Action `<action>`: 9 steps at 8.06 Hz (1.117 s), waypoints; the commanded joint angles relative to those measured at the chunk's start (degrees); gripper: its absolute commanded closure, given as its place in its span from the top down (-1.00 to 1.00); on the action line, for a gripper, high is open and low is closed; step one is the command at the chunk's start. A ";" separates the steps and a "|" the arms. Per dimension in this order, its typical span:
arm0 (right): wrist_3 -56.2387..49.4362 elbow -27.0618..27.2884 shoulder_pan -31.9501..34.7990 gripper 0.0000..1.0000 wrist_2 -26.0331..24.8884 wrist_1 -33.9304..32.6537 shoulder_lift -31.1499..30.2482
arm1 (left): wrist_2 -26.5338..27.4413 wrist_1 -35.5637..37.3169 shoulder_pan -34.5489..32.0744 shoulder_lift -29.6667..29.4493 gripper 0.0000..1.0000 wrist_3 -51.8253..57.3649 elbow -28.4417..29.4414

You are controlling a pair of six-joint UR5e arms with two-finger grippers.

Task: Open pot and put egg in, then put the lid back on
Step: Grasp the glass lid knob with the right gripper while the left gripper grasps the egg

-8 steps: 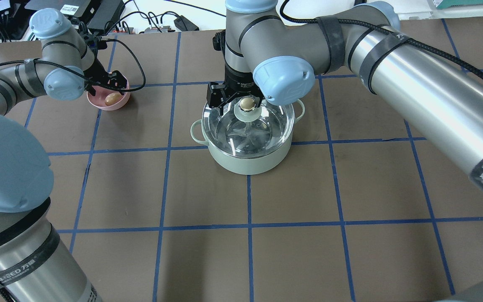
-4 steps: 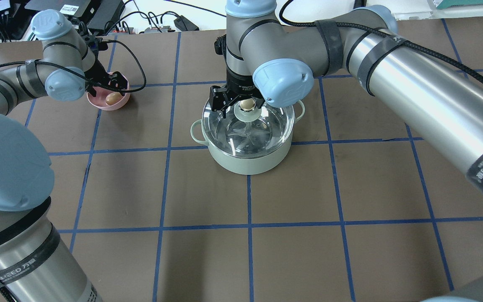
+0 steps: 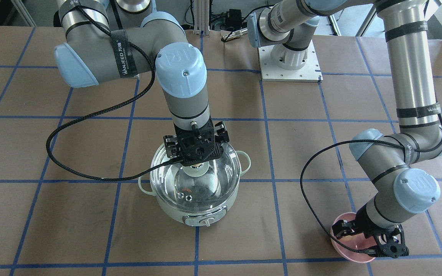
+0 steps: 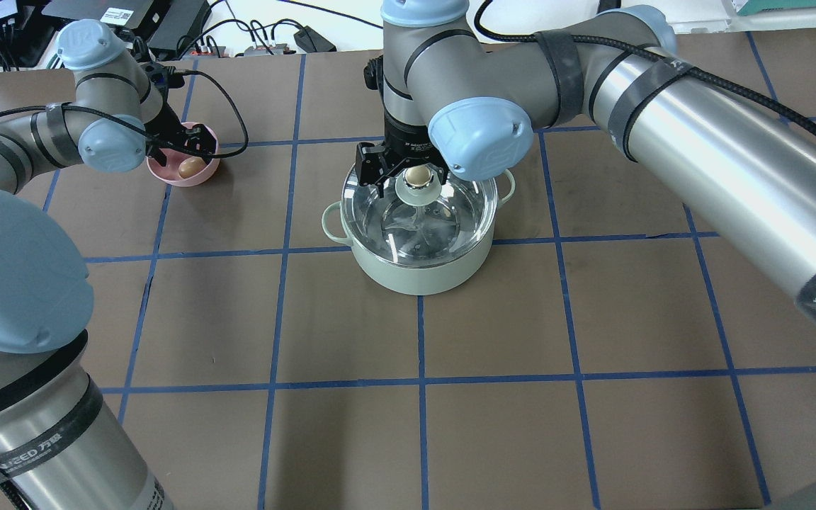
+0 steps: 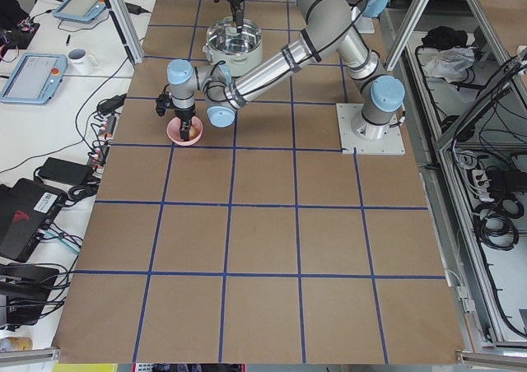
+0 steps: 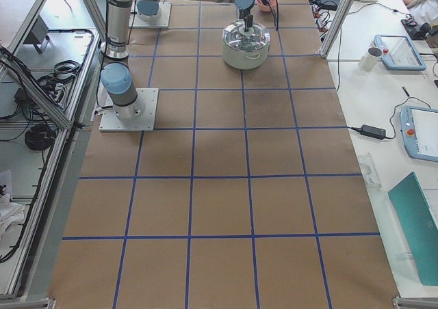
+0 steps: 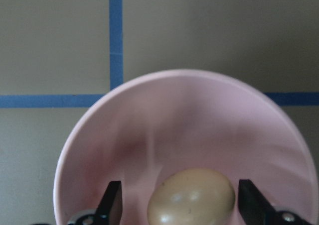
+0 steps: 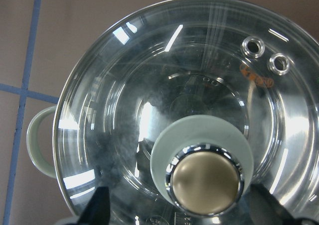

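Observation:
I expect the pink bowl to stay behind, empty, when I lift the tan egg, because open pink space shows between the egg and the bowl's rim.
The mint-green pot stands mid-table with the glass lid on it. My right gripper is open, its fingers on either side of the lid's tan knob without touching it. It also shows over the pot in the front-facing view. The tan egg lies in a small pink bowl. My left gripper is open and low in the bowl, its fingers straddling the egg.
The pink bowl sits at the table's far left, about one grid square from the pot. Cables and power bricks lie beyond the table's far edge. Blue tape lines mark a grid on the brown table.
My right gripper has come down a little around the lid's knob. My left gripper has shifted slightly over the bowl. The pot, lid and egg have not moved.

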 commanded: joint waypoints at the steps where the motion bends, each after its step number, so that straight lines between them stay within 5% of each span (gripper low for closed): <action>1: 0.30 0.00 0.00 0.94 0.05 -0.16 0.53 | -0.08 -0.07 0.00 -0.07 -0.16 0.05 0.00; 4: 1.08 0.09 -0.09 0.43 -0.29 -0.07 0.44 | -0.08 -0.07 0.00 -0.07 -0.31 0.05 0.00; 5: 4.74 0.09 -0.09 -0.25 -1.69 -0.07 0.44 | -0.17 -0.24 0.09 0.45 -0.34 0.05 0.00; 6: 4.69 0.00 -0.09 -0.51 -1.79 0.01 0.01 | -0.08 -0.33 0.09 1.93 -0.34 0.22 0.09; 7: 5.56 0.00 -0.09 -0.99 -1.70 0.10 -0.26 | 0.27 -0.94 0.00 4.39 -0.33 -0.13 0.00; 9: 5.57 -0.52 -0.52 -1.00 -1.09 0.28 -0.96 | 0.36 -6.28 -0.43 10.62 -0.31 -2.40 0.00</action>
